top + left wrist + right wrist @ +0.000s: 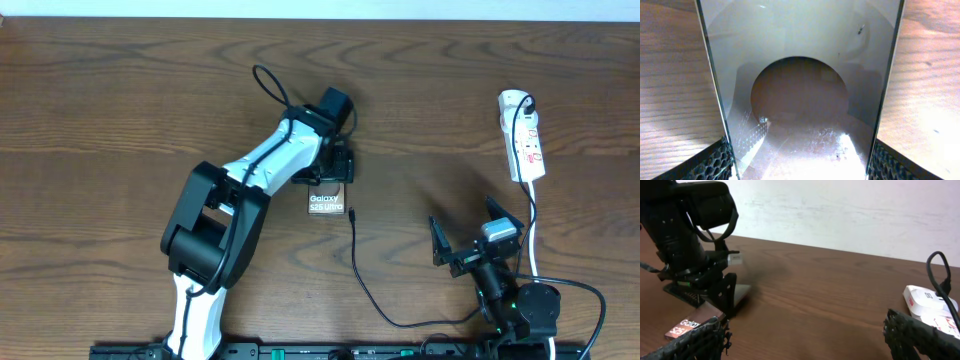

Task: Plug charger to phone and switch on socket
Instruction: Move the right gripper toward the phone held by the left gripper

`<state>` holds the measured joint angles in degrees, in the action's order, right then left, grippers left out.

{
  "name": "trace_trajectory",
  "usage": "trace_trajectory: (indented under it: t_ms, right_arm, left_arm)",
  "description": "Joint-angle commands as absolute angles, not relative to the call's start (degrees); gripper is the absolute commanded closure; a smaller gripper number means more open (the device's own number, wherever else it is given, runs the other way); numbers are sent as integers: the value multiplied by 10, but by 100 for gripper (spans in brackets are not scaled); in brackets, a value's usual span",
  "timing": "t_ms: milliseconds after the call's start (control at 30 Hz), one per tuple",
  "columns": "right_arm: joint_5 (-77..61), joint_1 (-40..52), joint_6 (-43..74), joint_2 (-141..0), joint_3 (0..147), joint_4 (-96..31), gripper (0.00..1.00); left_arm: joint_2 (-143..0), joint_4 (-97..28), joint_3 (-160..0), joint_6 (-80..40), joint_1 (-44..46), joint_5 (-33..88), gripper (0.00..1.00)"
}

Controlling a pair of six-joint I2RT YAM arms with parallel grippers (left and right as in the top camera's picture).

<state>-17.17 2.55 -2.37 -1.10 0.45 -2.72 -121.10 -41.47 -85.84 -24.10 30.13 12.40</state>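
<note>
The phone (799, 90) is lying flat and my left gripper is tied up across its far end, so next my right gripper grabs its near side edge (344, 203) before the charger gets plugged in.
The phone (328, 203) lies flat on the table, its "Galaxy S25 Ultra" lettering facing up. My left gripper (338, 170) straddles its far end. In the left wrist view the phone (800, 50) fills the gap and both fingers (715, 162) press its long edges. The charger cable (362, 275) runs from its plug tip (352, 212), just right of the phone, toward the front edge. The white socket (522, 135) lies at the far right. My right gripper (468, 228) hovers open and empty between cable and socket.
A black plug (525, 100) sits in the socket's far end and its white cord (533, 230) trails toward the right arm's base. In the right wrist view the left arm (685, 235) stands over the phone (687, 326), with the socket (930, 302) at the right.
</note>
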Motion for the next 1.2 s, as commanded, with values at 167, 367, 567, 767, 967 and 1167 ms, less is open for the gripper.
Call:
trace_trajectory:
  t_ms: [167,367,567,767,967,1167]
  right_arm:
    - [-224,25,186,-12,4,-9,1]
    - [-251,25,195,-83,76,-90,1]
    - [-306,26,184,-278,222,-173,1]
    - [-448,42,185,-505,331,-184,1]
    - [-574,52,201,-679,335,-98,22]
    - [-445,102,222,-768,335,-96,31]
  left_arm:
    - [-1224,-411,-836,-201,296,296,22]
    - [-1224,-410,-836,-201,297,318,22]
    - [-1224,-408,-836,-202,297,318,22]
    - [-1224,-400,-836,-202,297,318,22]
    - [-1224,-400,-836,-202,297,318,23]
    - [-1224,-400,-836,-201,297,331,23]
